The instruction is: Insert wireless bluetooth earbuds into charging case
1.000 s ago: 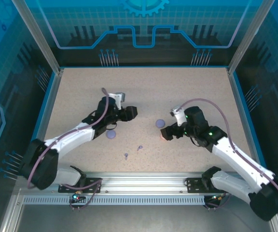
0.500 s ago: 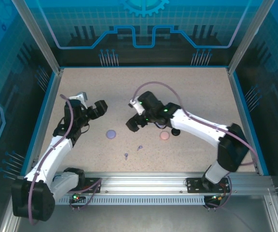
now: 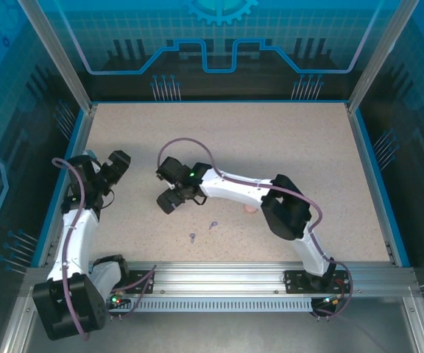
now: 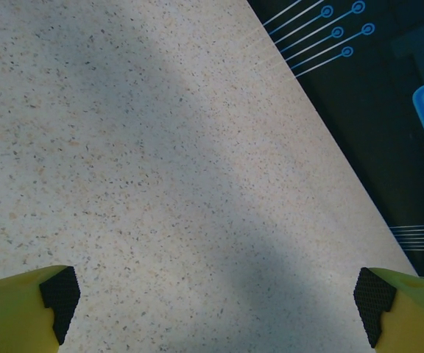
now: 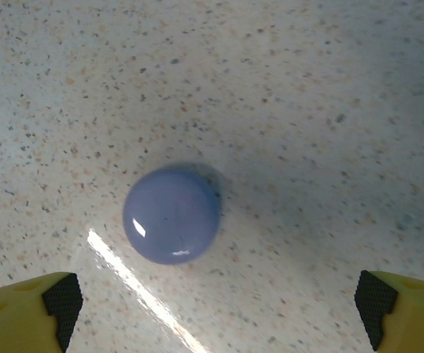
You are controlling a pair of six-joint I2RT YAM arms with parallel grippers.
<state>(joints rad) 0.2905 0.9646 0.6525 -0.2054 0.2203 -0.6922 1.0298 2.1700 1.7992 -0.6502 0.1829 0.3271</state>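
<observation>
Next, I lift the lavender charging case (image 5: 171, 215) with my right gripper and hand it over, since it lies shut beneath that gripper, away from my left gripper.
Two tiny lavender earbuds (image 3: 192, 237) (image 3: 213, 224) lie on the speckled table near the front middle. The round lavender charging case (image 5: 171, 214) lies shut on the table, seen from above in the right wrist view. It sits ahead of my right gripper (image 5: 216, 303) (image 3: 169, 201), which hovers over it open with nothing between its fingers. My right arm reaches far across to the left. My left gripper (image 4: 216, 301) (image 3: 115, 163) stands open over bare table near the left edge, holding nothing.
A pink round case (image 3: 249, 209) peeks out from under my right arm's forearm. The blue table rim (image 3: 72, 158) runs close beside my left gripper. The dark wall panel (image 4: 389, 88) shows beyond the table edge in the left wrist view.
My right arm swept from the right side across to the left, over the lavender case. My left arm pulled back to the table's left edge and its jaws opened.
</observation>
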